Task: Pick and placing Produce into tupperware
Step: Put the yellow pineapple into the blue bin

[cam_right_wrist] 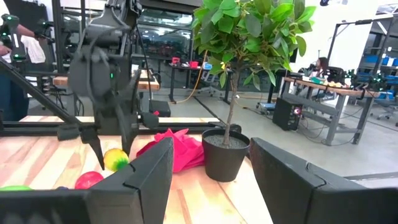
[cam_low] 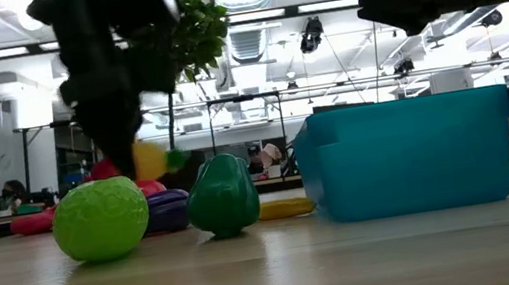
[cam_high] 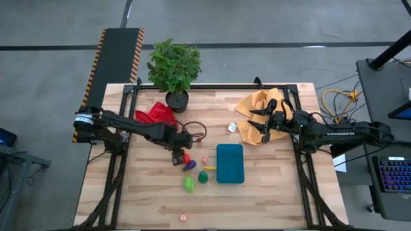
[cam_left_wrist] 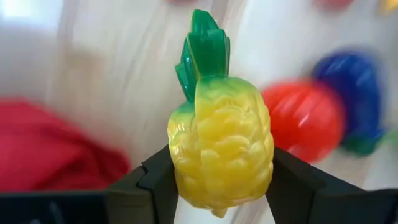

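I keep moving my left gripper over the teal tupperware (cam_high: pixel 230 163), which is open and empty, and then let go inside it. Both fingers are on the pineapple's yellow body (cam_left_wrist: pixel 221 146).
My left gripper (cam_high: pixel 180 156) is shut on a yellow toy pineapple (cam_left_wrist: pixel 221 155) with a green crown, just left of the other produce. On the table lie a red piece (cam_high: pixel 187 158), a purple piece (cam_high: pixel 189 166), a yellow banana (cam_high: pixel 209 168), a dark green pepper (cam_low: pixel 222 196) and a long, bumpy light green vegetable (cam_low: pixel 100 219). The teal tupperware (cam_high: pixel 230 163) stands to their right, resting on its base. My right gripper (cam_high: pixel 265 128) hovers open above the mustard cloth, touching nothing. My left gripper pinches the pineapple's yellow body (cam_left_wrist: pixel 186 174) between its two fingers (cam_left_wrist: pixel 155 180), one on each side. The fingers come from above, pointing down. The pineapple (cam_low: pixel 149 160) is lifted off the table and lies sideways in the hold, its green crown (cam_low: pixel 176 158) pointing toward the tupperware.
A potted plant (cam_high: pixel 173 70) stands at the far edge, with a red cloth (cam_high: pixel 156 114) beside it. A mustard cloth (cam_high: pixel 257 106) lies far right, with a small white item (cam_high: pixel 232 128) near it. Pink specks (cam_high: pixel 204 160) lie among the produce. Bare wood lies along the near edge.
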You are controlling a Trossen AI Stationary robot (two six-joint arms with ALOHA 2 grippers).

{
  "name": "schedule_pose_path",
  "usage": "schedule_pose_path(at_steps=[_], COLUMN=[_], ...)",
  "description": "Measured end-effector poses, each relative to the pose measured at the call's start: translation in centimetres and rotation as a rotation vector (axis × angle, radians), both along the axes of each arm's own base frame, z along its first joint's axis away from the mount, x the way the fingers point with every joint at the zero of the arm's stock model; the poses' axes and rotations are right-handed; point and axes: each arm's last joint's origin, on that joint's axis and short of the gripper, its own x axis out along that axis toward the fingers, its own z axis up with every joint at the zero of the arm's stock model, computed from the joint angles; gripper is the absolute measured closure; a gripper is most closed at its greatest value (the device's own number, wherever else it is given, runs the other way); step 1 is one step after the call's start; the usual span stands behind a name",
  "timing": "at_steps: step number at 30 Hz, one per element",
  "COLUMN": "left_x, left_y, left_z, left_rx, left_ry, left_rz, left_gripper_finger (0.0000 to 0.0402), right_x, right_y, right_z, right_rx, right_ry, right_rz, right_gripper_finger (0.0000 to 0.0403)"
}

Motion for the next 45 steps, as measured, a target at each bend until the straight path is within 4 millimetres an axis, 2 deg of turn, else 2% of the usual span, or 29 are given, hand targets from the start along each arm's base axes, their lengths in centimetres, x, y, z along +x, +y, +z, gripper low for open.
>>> schedule_pose_path(at_steps=[9,18,24,29,36,45], left_x=[3.1,5.2,8.0,10.1,13.1,13.8], left_y=[-0.3,-0.5,-0.7,-0.9,-1.2,-1.3], left_z=[3.7,5.4,4.3,2.8,2.1,0.9], left_rx=[0.039,0.108,0.146,0.149,0.177,0.170], left_ry=[-0.226,-0.454,-0.563,-0.522,-0.519,-0.474], left_rz=[-0.129,-0.247,-0.295,-0.322,-0.374,-0.376], left_gripper_finger=[0.0228,0.0228,0.0228,0.0228,0.0228,0.0228], right_x=[0.0,-0.1,-0.1,-0.1,-0.1,-0.1], right_y=[0.0,-0.2,-0.2,-0.2,-0.2,-0.2], right_z=[0.0,0.0,0.0,0.0,0.0,-0.2], right_rx=[-0.045,-0.050,-0.046,-0.046,-0.045,-0.040], right_ry=[0.011,0.016,0.014,0.013,0.015,0.032], right_rz=[-0.009,-0.084,-0.084,-0.084,-0.085,-0.084], right_gripper_finger=[0.0197,0.0197,0.0197,0.0197,0.0197,0.0197])
